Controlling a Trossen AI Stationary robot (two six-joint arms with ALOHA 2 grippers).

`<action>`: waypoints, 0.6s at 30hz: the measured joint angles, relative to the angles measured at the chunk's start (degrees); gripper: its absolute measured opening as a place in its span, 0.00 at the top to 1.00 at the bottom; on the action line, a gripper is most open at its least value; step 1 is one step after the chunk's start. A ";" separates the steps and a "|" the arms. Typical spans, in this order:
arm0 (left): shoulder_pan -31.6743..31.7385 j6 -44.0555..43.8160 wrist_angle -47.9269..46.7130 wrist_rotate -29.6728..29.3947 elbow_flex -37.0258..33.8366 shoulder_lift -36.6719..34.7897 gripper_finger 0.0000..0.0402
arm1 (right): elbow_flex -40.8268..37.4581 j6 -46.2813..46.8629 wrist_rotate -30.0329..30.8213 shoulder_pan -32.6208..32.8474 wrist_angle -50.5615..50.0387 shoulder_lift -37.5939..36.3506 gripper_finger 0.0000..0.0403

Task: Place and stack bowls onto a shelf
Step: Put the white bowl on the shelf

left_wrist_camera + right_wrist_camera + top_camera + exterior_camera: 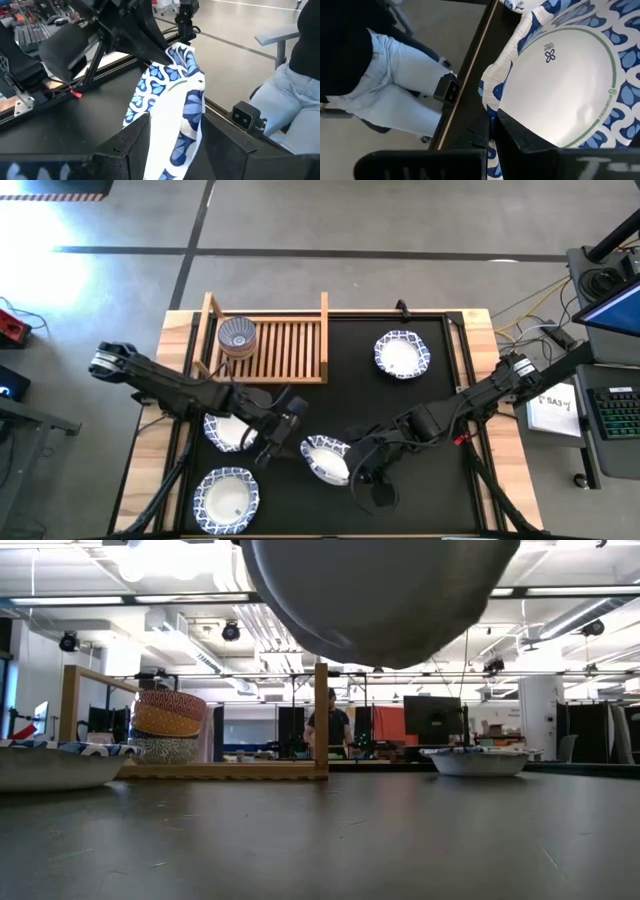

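The wide bowl [327, 461] is in my right gripper, away from the shelf, so next my left gripper grabs the bowl's opposite rim [307, 448] and brings it to the open slats.
A wide white bowl with a blue patterned rim [325, 459] hangs above the mat between both grippers; its grey underside fills the top of the low view [380, 585]. My left gripper [298, 438] is at its left edge, still open around the rim, and my right gripper [358, 461] is at its right edge, shut on it. Three more wide bowls rest on their bases on the mat [402, 353], [225, 500], [226, 432], the last partly under my left arm. The wooden shelf [285, 350] carries a stack of small bowls [237, 336] at its left end. My left gripper [175, 150] has the bowl's rim [172, 132] between its two fingers, with the bowl seen edge-on and standing tilted. The bowl is lifted clear of the table. My right gripper [492, 145] pinches the opposite rim [492, 107]. One finger [535, 142] lies on the white inside and the other is outside, below the wall. It comes from the table's right side.
The shelf's right half [300, 345] is bare slats between upright rails. The stacked small bowls [167, 725] show at the shelf's left in the low view. A seated person's legs [395, 85] are close to the table's near edge, and another person [330, 725] stands far behind.
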 joint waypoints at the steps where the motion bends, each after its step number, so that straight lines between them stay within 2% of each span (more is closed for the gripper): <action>1: -0.17 -0.15 0.04 0.02 0.00 0.29 0.61 | 0.00 -0.55 0.00 0.00 0.17 0.00 0.98; 6: -0.89 -1.90 2.63 3.61 0.00 2.90 0.61 | 0.14 -3.59 0.01 -0.05 0.82 0.00 0.98; 10: -1.06 -2.41 5.22 3.92 0.00 4.08 0.64 | 0.31 -5.31 0.02 -0.39 0.93 0.00 0.98; 13: -1.04 -4.52 6.30 4.08 0.00 4.64 0.72 | 0.31 -7.03 0.03 -0.39 0.76 0.00 0.98; 18: -1.08 -9.22 6.29 7.89 0.00 5.01 0.95 | 0.31 -8.36 0.07 -0.42 0.75 0.00 0.98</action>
